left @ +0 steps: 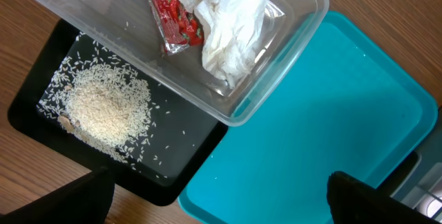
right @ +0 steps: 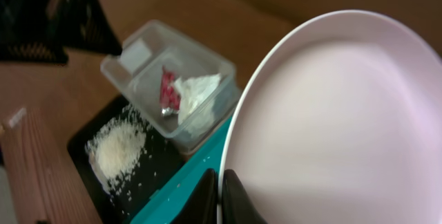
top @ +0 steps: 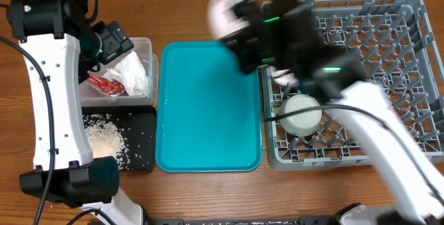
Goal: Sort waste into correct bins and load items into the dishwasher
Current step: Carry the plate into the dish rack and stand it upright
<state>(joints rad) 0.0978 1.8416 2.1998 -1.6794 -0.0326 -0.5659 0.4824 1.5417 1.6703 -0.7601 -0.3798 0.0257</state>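
Note:
The plate's free edge can go into the rack's pegs, so my right gripper keeps carrying the pale pink plate by its rim until the plate stands in the grey dish rack.
My right gripper is shut on the rim of the round pale pink plate and holds it tilted in the air. In the overhead view the plate hangs over the far right corner of the teal tray, with the right gripper beside the grey dish rack. The clear tub holds the white napkin and the red wrapper. The rice lies heaped in the black tray. My left gripper is open and empty above the tub and black tray. The chopsticks are out of view.
The large teal tray lies between the bins and the rack, with a few stray rice grains on it. A pale cream vessel, cup or bowl I cannot tell, sits in the rack's near left part. Something pinkish shows under my right arm.

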